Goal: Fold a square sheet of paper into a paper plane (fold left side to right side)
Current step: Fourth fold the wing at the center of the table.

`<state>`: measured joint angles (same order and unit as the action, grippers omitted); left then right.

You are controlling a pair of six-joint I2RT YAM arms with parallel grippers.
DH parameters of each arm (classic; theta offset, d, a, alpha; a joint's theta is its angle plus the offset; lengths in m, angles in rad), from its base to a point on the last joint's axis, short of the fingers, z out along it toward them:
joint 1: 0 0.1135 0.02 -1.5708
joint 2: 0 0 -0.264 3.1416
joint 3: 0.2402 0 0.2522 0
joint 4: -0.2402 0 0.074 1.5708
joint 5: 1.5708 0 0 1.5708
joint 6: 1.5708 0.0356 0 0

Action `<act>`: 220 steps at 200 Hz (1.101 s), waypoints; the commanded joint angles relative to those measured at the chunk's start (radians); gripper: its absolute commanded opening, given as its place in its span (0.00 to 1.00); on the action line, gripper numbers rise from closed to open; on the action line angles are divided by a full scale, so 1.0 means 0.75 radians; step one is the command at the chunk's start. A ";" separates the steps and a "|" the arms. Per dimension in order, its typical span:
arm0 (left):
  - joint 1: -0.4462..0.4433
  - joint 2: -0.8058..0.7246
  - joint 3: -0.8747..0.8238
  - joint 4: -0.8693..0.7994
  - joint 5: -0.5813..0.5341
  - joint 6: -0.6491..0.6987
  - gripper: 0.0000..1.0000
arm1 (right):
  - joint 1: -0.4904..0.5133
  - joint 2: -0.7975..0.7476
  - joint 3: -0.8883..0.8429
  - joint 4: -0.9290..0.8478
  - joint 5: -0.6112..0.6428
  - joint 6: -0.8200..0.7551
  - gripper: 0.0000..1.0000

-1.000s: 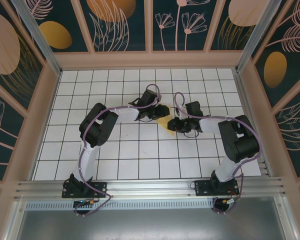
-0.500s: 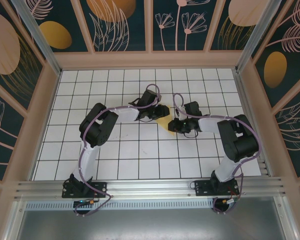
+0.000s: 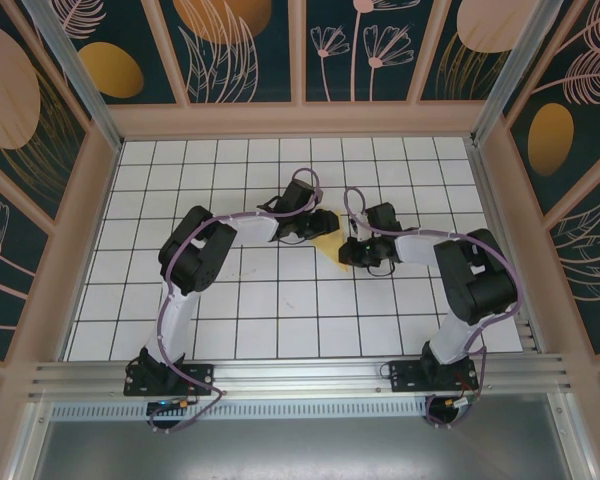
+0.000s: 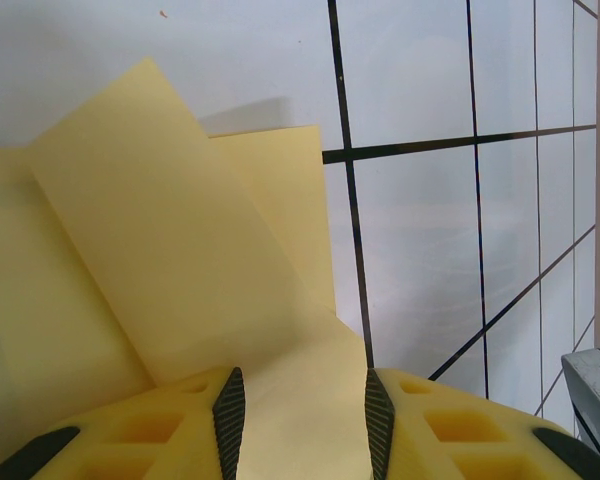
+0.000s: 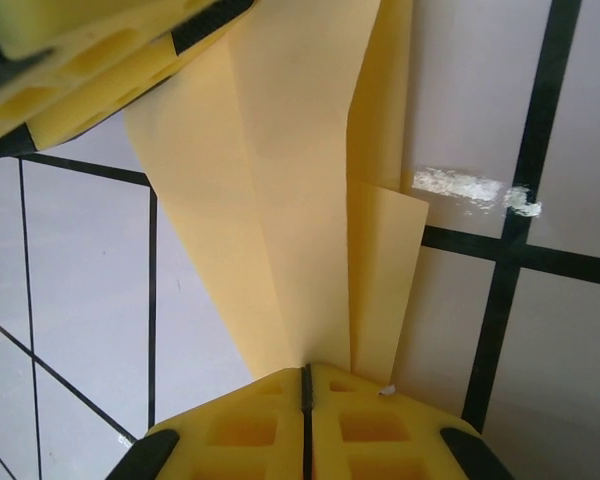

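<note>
The folded flap (image 5: 305, 230) bulges up near the paper's narrow end. My right gripper should stay closed and press back over the flap's raised line (image 5: 265, 290) before it moves away.
The yellow-orange sheet of paper (image 3: 326, 244) lies partly folded on the white grid table between the two grippers. In the left wrist view its folded flaps (image 4: 180, 250) overlap, and my left gripper (image 4: 302, 400) stands open over its near part, the paper showing between the dark pads (image 4: 228, 420). My left gripper (image 3: 314, 227) is at the paper's far left edge. In the right wrist view my right gripper (image 5: 306, 372) is shut, its jaws meeting on the narrow end of the paper (image 5: 290, 200) along a crease. My right gripper (image 3: 348, 250) sits at the paper's right.
The white tiled table (image 3: 230, 300) is walled by wooden frames on three sides. The left gripper's yellow fingers (image 5: 100, 50) rest on the paper's far end in the right wrist view. A white patch of reflected light shines on a tile beside the paper.
The right gripper has closed its jaws on the paper's end and shifted slightly left. The left arm and its jaws have stayed as they were.
</note>
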<state>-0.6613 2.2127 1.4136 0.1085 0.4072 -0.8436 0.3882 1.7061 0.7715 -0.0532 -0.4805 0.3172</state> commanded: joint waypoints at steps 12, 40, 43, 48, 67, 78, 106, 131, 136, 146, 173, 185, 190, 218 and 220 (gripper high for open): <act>0.001 0.081 -0.031 -0.154 -0.071 -0.002 0.40 | 0.029 -0.026 -0.082 -0.255 0.117 0.011 0.10; 0.000 0.081 -0.028 -0.153 -0.071 -0.004 0.41 | 0.025 -0.093 -0.094 -0.276 0.172 0.015 0.10; 0.000 0.081 -0.028 -0.153 -0.071 -0.005 0.41 | 0.025 -0.107 -0.097 -0.271 0.171 0.015 0.10; 0.001 0.079 -0.028 -0.153 -0.071 -0.004 0.41 | 0.021 -0.133 -0.096 -0.260 0.164 0.016 0.10; 0.001 0.079 -0.030 -0.153 -0.066 -0.006 0.41 | 0.005 -0.230 -0.080 -0.224 0.112 0.024 0.11; 0.001 0.079 -0.032 -0.151 -0.064 -0.006 0.40 | 0.004 -0.276 -0.061 -0.214 0.092 0.031 0.12; 0.002 0.074 -0.032 -0.147 -0.064 -0.010 0.41 | 0.012 -0.326 -0.014 -0.210 0.059 0.037 0.14; 0.001 0.075 -0.032 -0.147 -0.064 -0.008 0.40 | 0.067 -0.276 -0.004 -0.158 0.002 0.060 0.14; 0.000 0.076 -0.032 -0.145 -0.064 -0.008 0.41 | 0.079 -0.254 -0.004 -0.143 -0.001 0.067 0.14; 0.000 0.077 -0.031 -0.147 -0.064 -0.008 0.41 | 0.105 -0.219 0.001 -0.119 0.003 0.080 0.14; 0.002 0.075 -0.030 -0.149 -0.062 -0.005 0.41 | 0.121 -0.143 0.025 -0.071 0.033 0.099 0.15; 0.001 0.075 -0.030 -0.150 -0.062 -0.005 0.40 | 0.120 -0.116 0.045 -0.081 0.063 0.091 0.15; 0.002 0.075 -0.031 -0.149 -0.062 -0.004 0.41 | 0.118 -0.108 0.053 -0.087 0.077 0.087 0.15; 0.001 0.076 -0.030 -0.151 -0.062 -0.004 0.40 | 0.102 -0.076 0.074 -0.110 0.110 0.070 0.15; 0.001 0.076 -0.030 -0.152 -0.062 -0.004 0.41 | 0.100 -0.077 0.075 -0.112 0.112 0.068 0.15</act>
<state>-0.6613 2.2127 1.4143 0.1081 0.4072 -0.8436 0.4747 1.6352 0.7864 -0.1383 -0.4305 0.3729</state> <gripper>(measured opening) 0.405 0.145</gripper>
